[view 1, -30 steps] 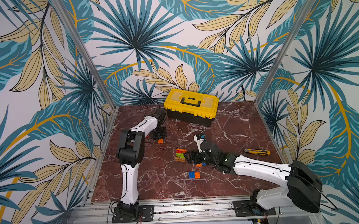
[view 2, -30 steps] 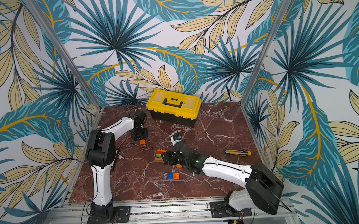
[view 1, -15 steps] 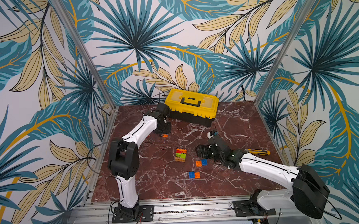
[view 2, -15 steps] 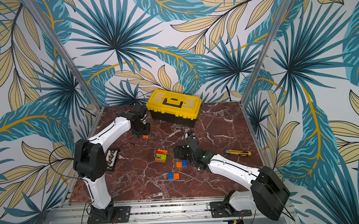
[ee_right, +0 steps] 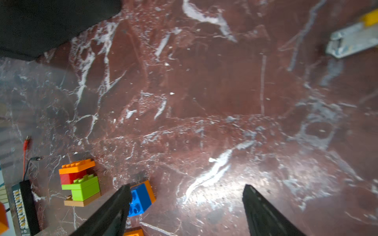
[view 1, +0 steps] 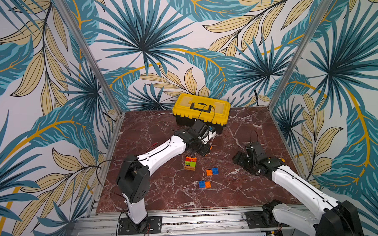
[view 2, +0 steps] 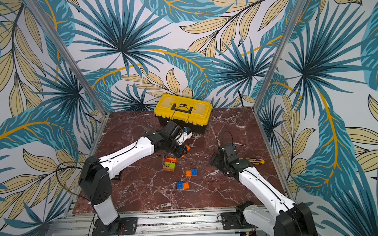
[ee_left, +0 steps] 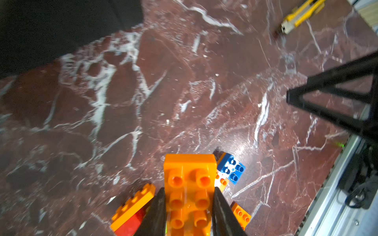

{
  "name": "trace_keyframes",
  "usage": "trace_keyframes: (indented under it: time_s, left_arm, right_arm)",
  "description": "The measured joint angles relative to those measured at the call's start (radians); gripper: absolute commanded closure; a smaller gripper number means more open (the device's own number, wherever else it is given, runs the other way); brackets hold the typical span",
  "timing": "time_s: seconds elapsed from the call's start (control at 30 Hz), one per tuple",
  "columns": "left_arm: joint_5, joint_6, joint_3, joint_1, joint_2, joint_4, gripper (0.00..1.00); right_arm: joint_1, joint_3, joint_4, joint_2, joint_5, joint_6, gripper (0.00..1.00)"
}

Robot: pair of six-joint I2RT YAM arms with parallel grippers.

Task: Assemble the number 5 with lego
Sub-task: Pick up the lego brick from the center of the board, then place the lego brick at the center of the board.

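Note:
The marble is clear between the orange-and-blue pair (view 2: 191, 173) and my right gripper. My left gripper should keep moving the orange brick there (view 2: 208, 169) until it lies flat.
My left gripper (ee_left: 188, 190) is shut on an orange lego brick (ee_left: 190, 183), studs toward the wrist camera. In both top views it hovers just behind a small stack (view 1: 190, 162) (view 2: 170, 164) of orange, red, lime green and tan bricks, and the held brick (view 2: 186, 149) juts from its tip. An orange-and-blue pair (view 1: 212, 171) lies right of the stack, and another pair (view 1: 204, 184) lies nearer the front. My right gripper (ee_right: 186, 187) is open and empty over bare marble, right of the pairs (view 1: 240, 160). One finger partly hides a blue brick (ee_right: 141, 198).
A yellow-and-black toolbox (view 1: 201, 110) stands at the back centre, close behind the left wrist. A yellow utility knife (view 2: 254, 161) lies on the marble by the right arm. A flat black device (ee_right: 22, 206) with a red lead sits left of the stack.
The left arm has swung from the back left toward the centre, carrying the orange brick. The right arm has drawn back to the right, away from the bricks, with its jaws still wide.

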State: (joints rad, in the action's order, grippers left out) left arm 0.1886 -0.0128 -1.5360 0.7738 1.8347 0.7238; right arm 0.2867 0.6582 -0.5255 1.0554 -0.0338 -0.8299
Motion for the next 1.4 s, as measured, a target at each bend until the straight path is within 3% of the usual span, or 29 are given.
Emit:
trace_keyframes:
  time_s: [0.13,0.3,0.6,1.0,1.2,1.4]
  left_arm:
    - [0.005,-0.111,-0.092,0.059,0.124,0.027,0.77]
    - [-0.004,-0.238,-0.198,0.066,0.270,0.069,0.76]
    - [-0.028,-0.378,-0.324,0.078,0.420,0.104,0.71]
    - [0.028,-0.464,-0.415,0.138,0.494,0.105,0.64]
    - [0.074,-0.468,-0.415,0.153,0.500,0.106,0.46]
    - [0.081,-0.443,-0.432,0.155,0.499,0.113,0.40]
  right_arm:
    - [-0.067,-0.015,-0.053,-0.045,0.023,0.004,0.12]
    - [-0.118,-0.066,-0.064,-0.108,0.043,-0.006,0.13]
    - [-0.128,-0.129,-0.040,-0.132,0.104,-0.031,0.13]
    - [-0.128,-0.146,-0.079,-0.249,0.018,-0.050,0.11]
    - [-0.128,-0.146,-0.097,-0.269,-0.013,-0.056,0.12]
    - [-0.128,-0.146,-0.100,-0.271,-0.010,-0.051,0.13]
